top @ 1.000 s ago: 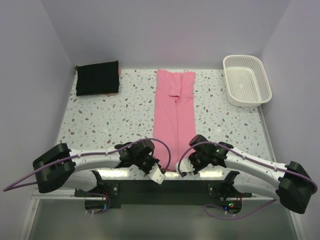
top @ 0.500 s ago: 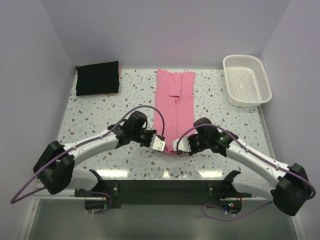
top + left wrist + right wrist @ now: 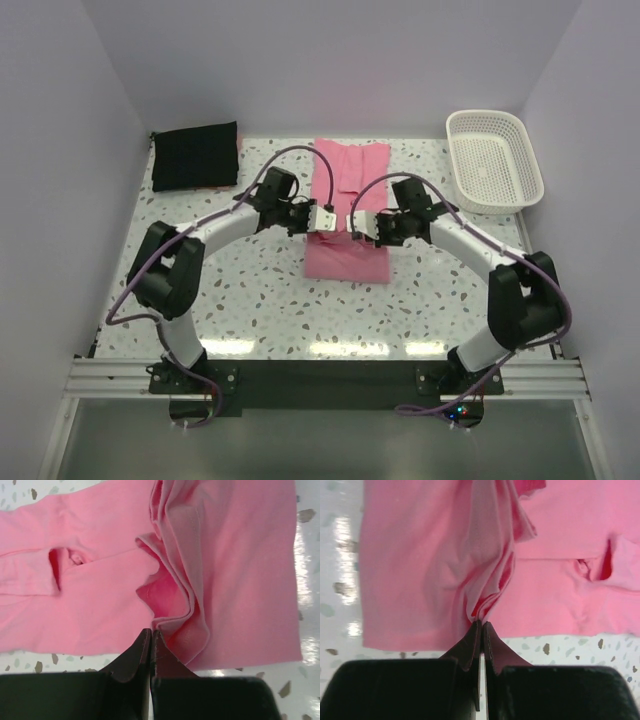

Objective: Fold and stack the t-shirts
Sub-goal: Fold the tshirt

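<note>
I should keep pulling the hem corner in my right gripper toward the t-shirt's far edge [image 3: 376, 147] until the t-shirt's near part lies flat, because both hem corners [image 3: 343, 238] hang level over the pink t-shirt.
The pink t-shirt [image 3: 346, 256] lies in the middle of the table, its near part doubled back over its far part. My left gripper [image 3: 328, 219] is shut on the shirt's lifted left hem corner [image 3: 165, 625]. My right gripper [image 3: 352, 223] is shut on the right hem corner [image 3: 482, 611]. Both hold the hem above the shirt's middle, close together. The fabric bunches into folds at each pair of fingertips. The black folded garment [image 3: 195, 156] lies at the far left corner, apart from both grippers.
A white lattice basket [image 3: 493, 160] stands at the far right corner. Pale walls close the table on the left, right and back. Speckled tabletop [image 3: 230, 290] shows around the shirt.
Both grippers have carried the shirt's near hem from the table's front edge up and away toward the far side, folding the near half over the rest. The arms are now stretched out.
</note>
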